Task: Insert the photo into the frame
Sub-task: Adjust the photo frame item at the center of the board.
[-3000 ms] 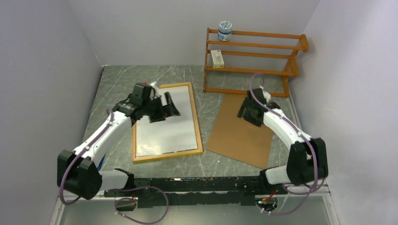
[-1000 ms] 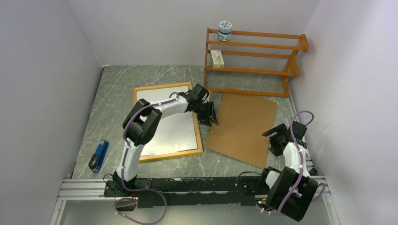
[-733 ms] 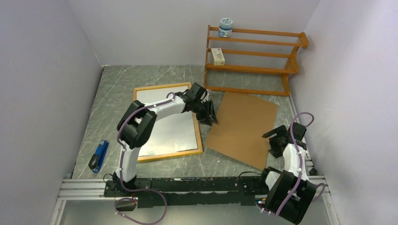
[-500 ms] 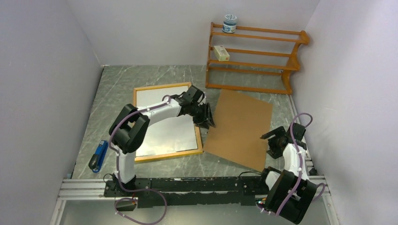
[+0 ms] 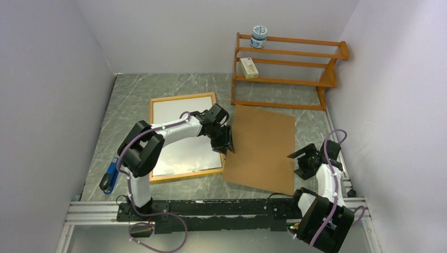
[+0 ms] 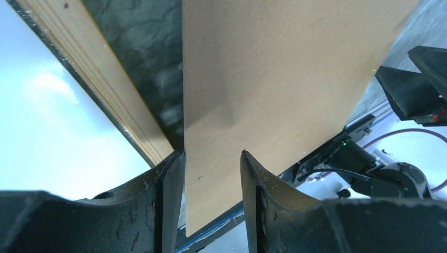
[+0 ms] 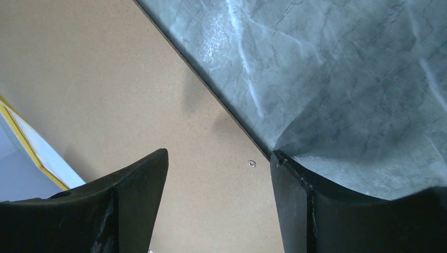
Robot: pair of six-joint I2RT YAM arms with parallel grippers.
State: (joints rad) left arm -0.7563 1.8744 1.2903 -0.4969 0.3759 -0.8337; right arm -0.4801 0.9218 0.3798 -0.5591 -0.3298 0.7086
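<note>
Next, I push the board (image 5: 293,162) over the frame's bar with my right gripper before my left gripper pinches the board's raised edge, because the backing board lies flat beside the frame's bar (image 5: 226,169).
The frame (image 5: 187,175) lies with its light wood side up at centre left. A plain white sheet fills it, the photo (image 5: 176,109) with no printed side showing. To its right lies the brown backing board (image 5: 263,153). My left gripper (image 5: 226,145) is open, fingertips at the board's left edge next to the frame's right rail (image 6: 95,79). In the left wrist view the board (image 6: 279,79) shows between the jaws (image 6: 211,154). My right gripper (image 5: 294,161) is open low over the board's right edge (image 7: 219,153). A thin yellow frame edge (image 7: 31,139) shows beyond the board.
An orange-brown shelf rack (image 5: 287,71) stands at the back right with a jar (image 5: 259,37) on top and a small box (image 5: 249,67) on a shelf. A blue stapler (image 5: 108,176) lies at the near left. Walls close in left, back and right.
The left gripper has come down and right from above the frame to the board's left edge and the backing board has slid and turned left, now touching the frame's right rail. The right gripper came down, right and back toward me to the board's right edge.
</note>
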